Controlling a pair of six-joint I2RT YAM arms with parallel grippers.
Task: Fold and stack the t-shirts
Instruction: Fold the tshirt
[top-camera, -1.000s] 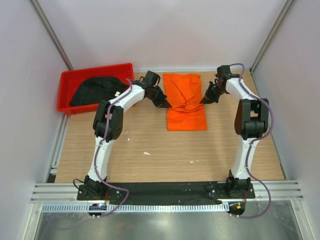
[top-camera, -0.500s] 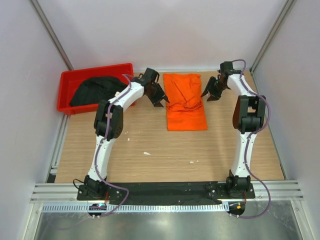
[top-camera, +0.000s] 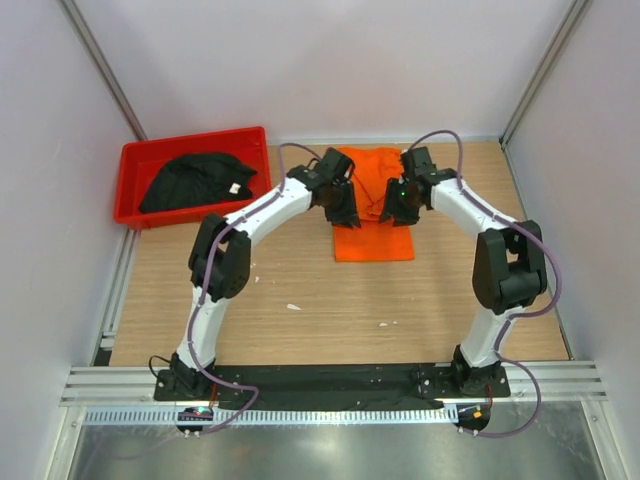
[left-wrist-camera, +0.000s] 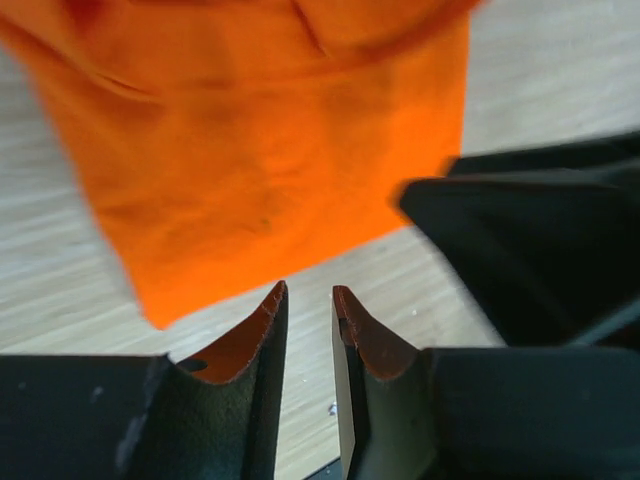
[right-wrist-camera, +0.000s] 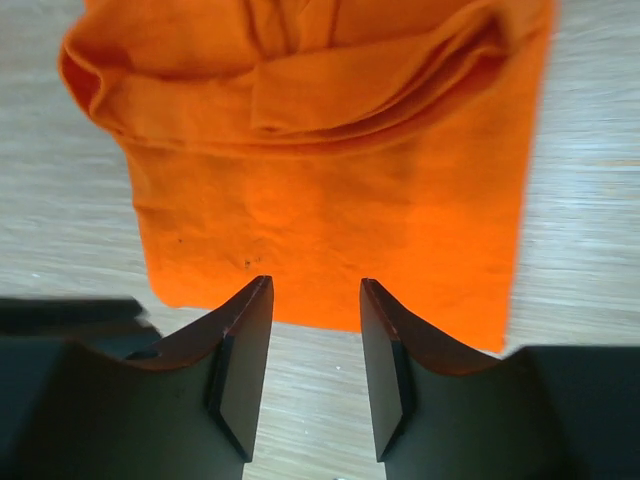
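Observation:
I should take the t-shirt's side edges (top-camera: 338, 244) with my left gripper and my right gripper and pull the orange t-shirt closer before I fold it, because it lies far back near the wall (top-camera: 374, 158).
The orange t-shirt (top-camera: 373, 240) lies folded into a narrow strip at the back middle of the table. Both grippers hang over its middle. My left gripper (top-camera: 346, 212) stands on its left side and my right gripper (top-camera: 392, 210) on its right, close together. In the left wrist view the left gripper (left-wrist-camera: 307, 294) shows a narrow gap with only bare wood in it, just short of the orange t-shirt (left-wrist-camera: 280, 150) hem. The right gripper (right-wrist-camera: 315, 288) is open wider and empty, above the near edge of the orange t-shirt (right-wrist-camera: 330, 180). The black t-shirt (top-camera: 195, 180) lies crumpled in the red bin.
The red bin (top-camera: 190, 146) sits at the back left corner of the table. White walls with metal frame posts close in the back and both sides. Small white specks (top-camera: 293, 306) lie on the wooden tabletop in front of the shirt.
Both grippers went from shut to open and swung inward from the shirt's sides to above its middle. The left jaws opened only a little. The orange shirt lies as before.

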